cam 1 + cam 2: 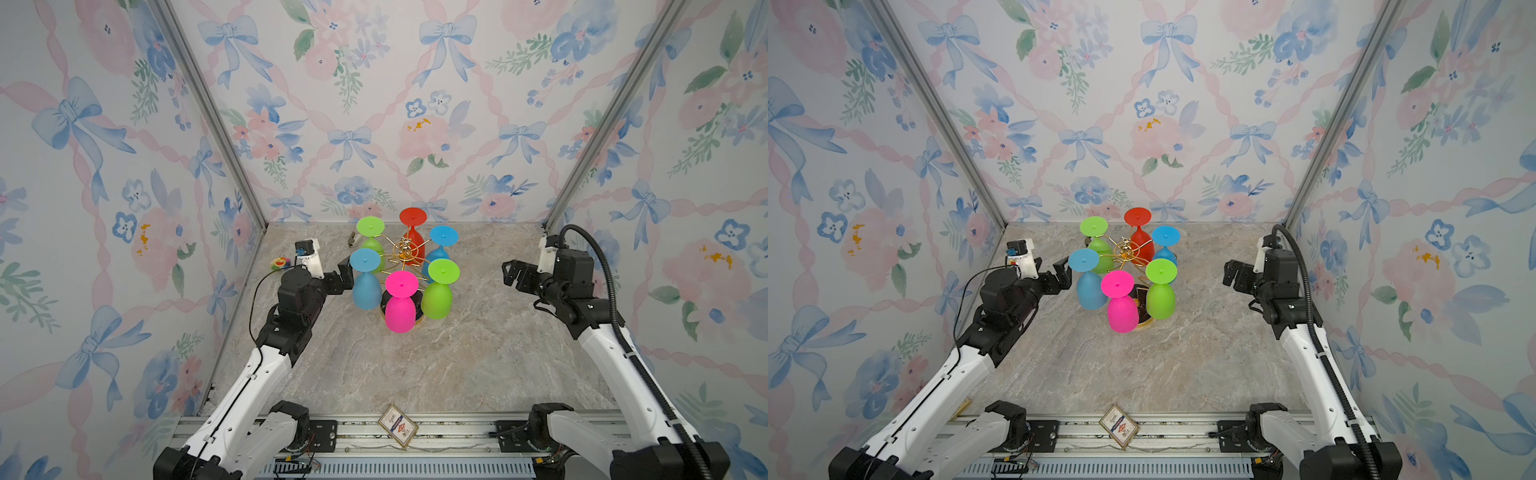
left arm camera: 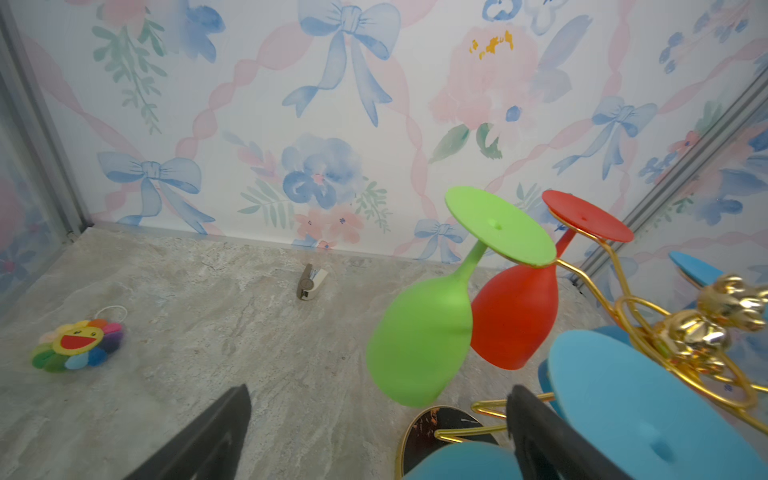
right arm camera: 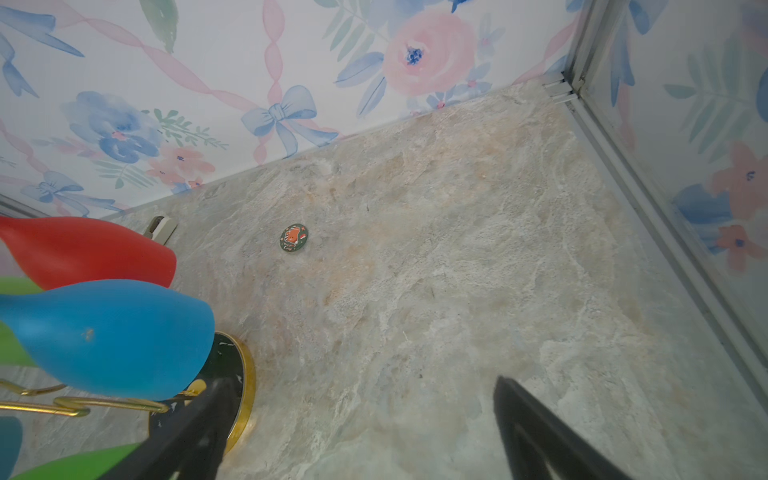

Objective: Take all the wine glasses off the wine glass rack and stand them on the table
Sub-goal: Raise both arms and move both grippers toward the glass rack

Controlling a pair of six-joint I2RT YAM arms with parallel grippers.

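The near blue glass's foot [image 1: 365, 260] is outside my left gripper's fingers. I should raise both arms and take the near green glass's foot [image 1: 443, 272] with my right gripper.
The gold wire wine glass rack [image 1: 405, 249] stands at the middle back on its black, gold-rimmed base [image 2: 432, 428]. Several coloured wine glasses hang upside down from its arms: red [image 1: 412, 241], pink [image 1: 400, 305], two green and two blue. My left gripper [image 1: 340, 276] is open, just left of the near-left blue glass [image 1: 365, 286] and not touching it. In the left wrist view its fingers [image 2: 220, 432] are spread wide with glasses and the rack's base in view between them. My right gripper [image 1: 509, 274] is open too, well right of the rack, and empty [image 3: 361, 428].
A rainbow flower plush [image 2: 79, 345] lies at the back left. A small grey-white object [image 2: 311, 282] lies near the back wall, and a round green badge [image 3: 294, 237] right of the rack. A card box [image 1: 397, 426] sits on the front rail. Floral walls enclose three sides.
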